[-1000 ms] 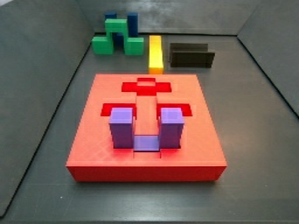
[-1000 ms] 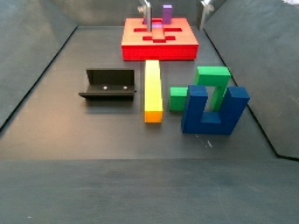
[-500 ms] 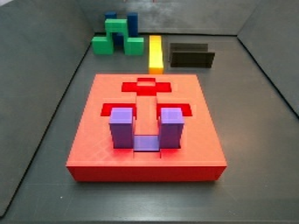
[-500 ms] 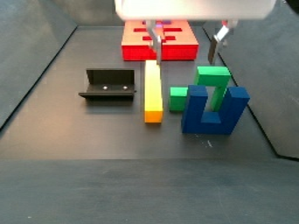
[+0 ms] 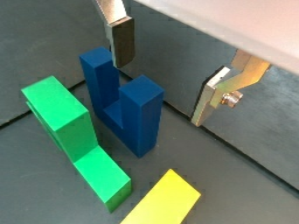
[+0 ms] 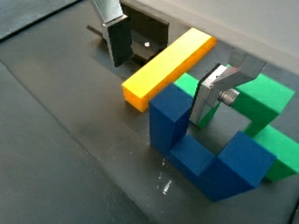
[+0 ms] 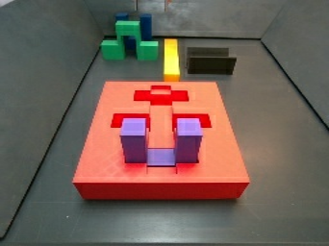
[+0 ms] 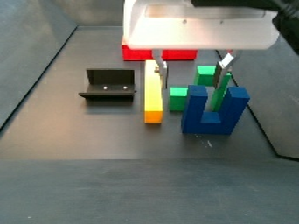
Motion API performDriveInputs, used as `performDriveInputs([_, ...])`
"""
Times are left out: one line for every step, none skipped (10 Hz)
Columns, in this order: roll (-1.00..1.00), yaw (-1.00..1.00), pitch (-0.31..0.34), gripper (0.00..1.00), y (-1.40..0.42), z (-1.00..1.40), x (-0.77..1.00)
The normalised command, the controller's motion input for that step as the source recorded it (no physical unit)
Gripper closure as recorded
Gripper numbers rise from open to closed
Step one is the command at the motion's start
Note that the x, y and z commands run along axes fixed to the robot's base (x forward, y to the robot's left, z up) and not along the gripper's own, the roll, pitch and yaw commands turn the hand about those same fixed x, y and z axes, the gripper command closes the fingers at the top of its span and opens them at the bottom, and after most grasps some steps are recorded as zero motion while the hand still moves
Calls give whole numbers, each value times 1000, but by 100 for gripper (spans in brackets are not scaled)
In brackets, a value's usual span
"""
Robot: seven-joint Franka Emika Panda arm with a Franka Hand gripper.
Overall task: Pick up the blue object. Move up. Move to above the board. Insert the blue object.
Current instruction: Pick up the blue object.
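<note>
The blue object (image 5: 142,111) will go down only at its base when I insert it, because the purple U-shaped block's prongs (image 7: 189,140) stand above the red board.
The dark blue U-shaped object (image 8: 214,109) stands prongs up on the floor, beside the green stepped block (image 8: 198,87). It shows in both wrist views (image 5: 124,101) (image 6: 198,147) and is half hidden behind the green block in a side view (image 7: 133,21). My gripper (image 8: 191,73) hangs open and empty just above the blue object and the yellow bar. One finger (image 5: 216,92) is beside a prong, and the other finger (image 6: 117,44) is toward the fixture. The red board (image 7: 115,144) holds a purple U-shaped block (image 7: 160,140). The gripper body mostly hides the board in the other side view (image 8: 138,49).
A yellow bar (image 8: 152,92) lies between the fixture (image 8: 108,85) and the green block, and it sits under the open jaws in a wrist view (image 6: 170,68). Grey walls enclose the floor on the sides.
My gripper has come from over the board to above the blue object and dropped lower. Its fingers stay open. No block has moved.
</note>
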Motion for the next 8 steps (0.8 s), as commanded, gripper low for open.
performDriveInputs([-76,0,-87,0,0,-177,0])
performDriveInputs([-83,0,-86,0,0,-237,-11])
performDriveInputs([-73,-6,-79,0,0,-309,-74])
performDriveInputs([-97,-3,-109,0,0,-349,-37])
performDriveInputs([-103,-3,-114,0,0,-349,0])
performDriveInputs([-107,-6,-134,0,0,-326,-6])
performDriveInputs([-164,0,-197,0,0,-229,-66])
performDriveInputs([-229,-11,-264,0,0,-126,-114])
